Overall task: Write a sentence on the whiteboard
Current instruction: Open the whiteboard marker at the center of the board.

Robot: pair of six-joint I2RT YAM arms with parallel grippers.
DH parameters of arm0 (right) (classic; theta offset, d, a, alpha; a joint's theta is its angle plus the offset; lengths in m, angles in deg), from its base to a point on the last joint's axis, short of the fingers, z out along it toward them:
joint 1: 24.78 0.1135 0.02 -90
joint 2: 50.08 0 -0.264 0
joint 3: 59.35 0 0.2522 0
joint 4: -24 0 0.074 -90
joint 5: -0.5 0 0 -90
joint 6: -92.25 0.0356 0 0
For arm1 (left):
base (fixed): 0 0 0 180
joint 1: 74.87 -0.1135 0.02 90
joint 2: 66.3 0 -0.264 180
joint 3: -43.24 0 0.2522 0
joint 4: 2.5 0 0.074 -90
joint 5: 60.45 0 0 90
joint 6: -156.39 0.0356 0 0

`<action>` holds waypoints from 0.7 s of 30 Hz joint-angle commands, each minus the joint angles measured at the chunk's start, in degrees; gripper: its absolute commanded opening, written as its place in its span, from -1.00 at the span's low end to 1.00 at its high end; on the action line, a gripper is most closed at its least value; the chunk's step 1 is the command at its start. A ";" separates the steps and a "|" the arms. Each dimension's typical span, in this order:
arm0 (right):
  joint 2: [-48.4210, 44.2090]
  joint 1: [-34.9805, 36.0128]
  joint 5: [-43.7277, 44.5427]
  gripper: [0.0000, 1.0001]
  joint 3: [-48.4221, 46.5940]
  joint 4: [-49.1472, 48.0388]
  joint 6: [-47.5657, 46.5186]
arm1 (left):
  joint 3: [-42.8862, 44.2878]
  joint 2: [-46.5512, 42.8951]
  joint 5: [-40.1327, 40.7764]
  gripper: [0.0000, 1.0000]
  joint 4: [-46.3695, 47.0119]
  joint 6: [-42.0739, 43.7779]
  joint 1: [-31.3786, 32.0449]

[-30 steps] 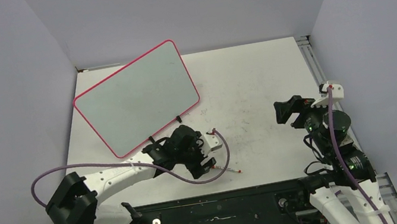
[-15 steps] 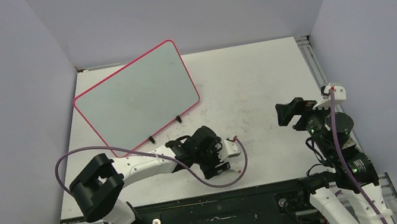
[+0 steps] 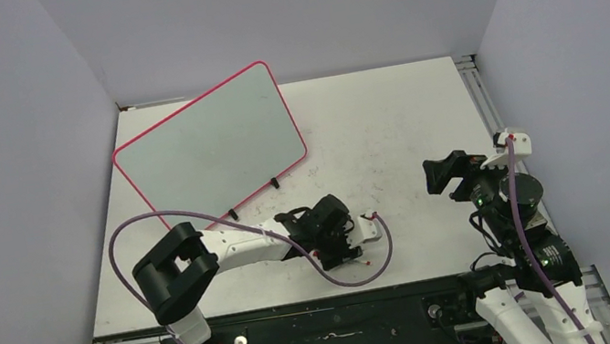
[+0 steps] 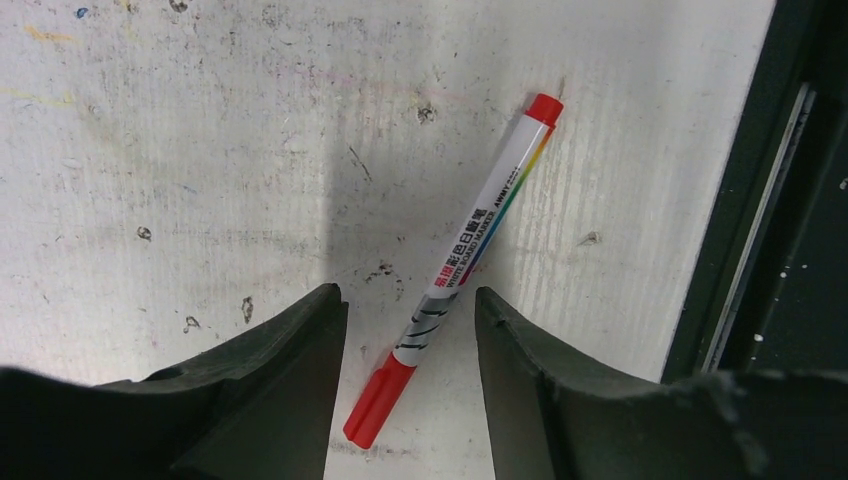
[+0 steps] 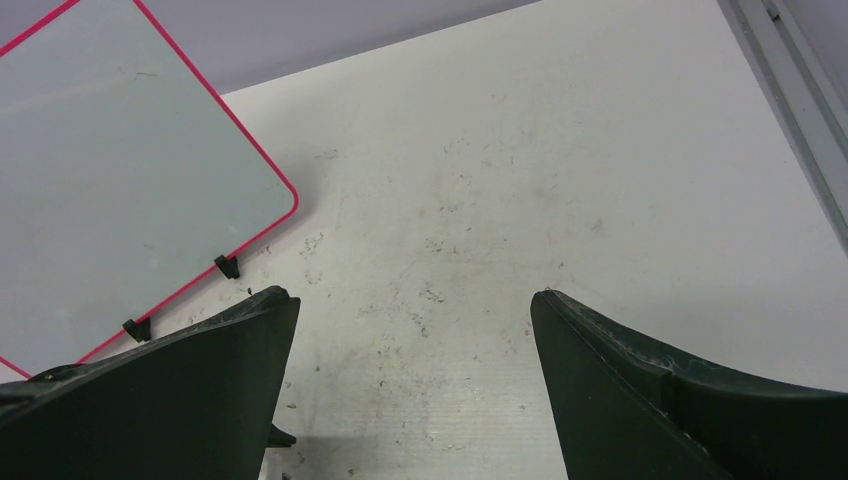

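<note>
My left gripper's fingers are on both sides of the marker's white body (image 4: pixel 428 318). I should move them to the marker's red cap (image 4: pixel 381 402) to leave the body for my right gripper.
The whiteboard (image 3: pixel 210 150), pale grey with a red-pink rim and two black clip feet, lies at the table's back left; it also shows in the right wrist view (image 5: pixel 120 190). A white marker with red ends (image 4: pixel 470 250) lies flat near the table's front edge, seen faintly in the top view (image 3: pixel 360 262). My left gripper (image 3: pixel 346 251) is low over it and open. In the left wrist view, the left gripper (image 4: pixel 408 298) has a finger on either side of the marker's white body, not touching it. My right gripper (image 3: pixel 442 173) hangs open and empty at the right, above bare table in its wrist view (image 5: pixel 412 295).
The table's front edge and dark rail (image 4: pixel 760 200) run just in front of the marker. The left arm's purple cable (image 3: pixel 372 270) loops beside the gripper. The table surface (image 5: pixel 480 220) is scuffed with small marks. Grey walls close in on the left, back and right.
My left arm has swung right and toward the front edge, bringing its open gripper down over the marker. The right arm has barely moved.
</note>
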 commanded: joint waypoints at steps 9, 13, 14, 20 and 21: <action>-1.58 0.16 -0.03 0.79 1.20 -1.31 1.34 | 4.98 3.95 7.93 -0.37 -1.38 -3.92 0.69; -1.06 0.16 -0.06 0.79 1.23 -1.47 1.48 | 5.99 5.12 9.32 -0.48 -3.83 -8.06 0.54; -0.89 0.16 -0.10 0.79 1.09 -1.50 1.48 | 5.95 5.24 10.59 -0.49 -4.51 -9.16 0.41; -0.60 0.09 -0.26 0.79 1.19 -1.47 1.38 | 4.64 4.17 12.12 -0.56 -7.10 -16.44 -0.96; -0.60 0.11 -0.32 0.79 1.20 -1.38 1.46 | 4.56 3.79 11.72 -0.56 -7.70 -17.88 -1.36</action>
